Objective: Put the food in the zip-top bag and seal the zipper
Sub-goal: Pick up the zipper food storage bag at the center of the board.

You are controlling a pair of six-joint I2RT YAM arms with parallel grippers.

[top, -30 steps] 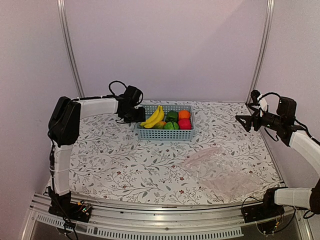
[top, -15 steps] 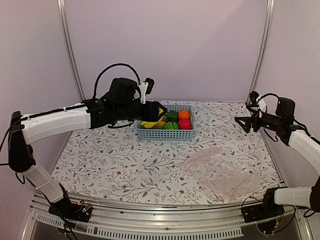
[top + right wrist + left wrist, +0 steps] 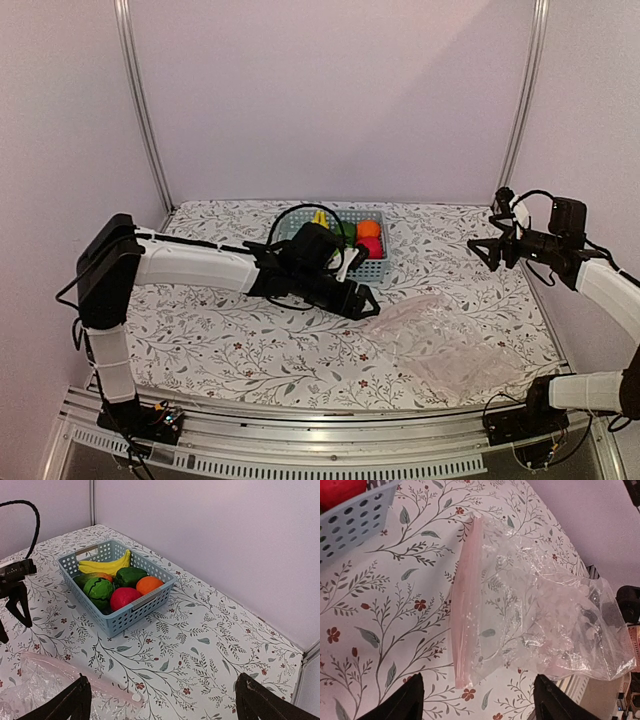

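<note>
I expect the bag's opening [image 3: 465, 645] to gape open when my left gripper lifts its edge, because the pale pink zipper's strips [image 3: 469, 587] are slightly out of line.
The clear zip-top bag [image 3: 440, 340] lies flat and empty on the table at the right front; it fills the left wrist view [image 3: 540, 605]. Its pale pink zipper [image 3: 462, 605] runs along the mouth edge. My left gripper [image 3: 368, 303] is open, just left of the bag's mouth and above the table. The food sits in the light-blue basket [image 3: 135, 607]: yellow bananas [image 3: 107, 565], green pepper [image 3: 131, 576], orange [image 3: 149, 584], pink-red fruit [image 3: 125, 598], round green ball [image 3: 99, 587]. My right gripper [image 3: 482, 247] is open, raised at the far right.
The basket [image 3: 375, 268] stands at the back centre, partly behind my left arm. A floral cloth [image 3: 230, 330] covers the table. Metal frame posts stand at the back corners. A cable loops over my left wrist.
My left arm has swung from the basket's left side forward and right, to the bag's mouth. My right arm has barely moved.
</note>
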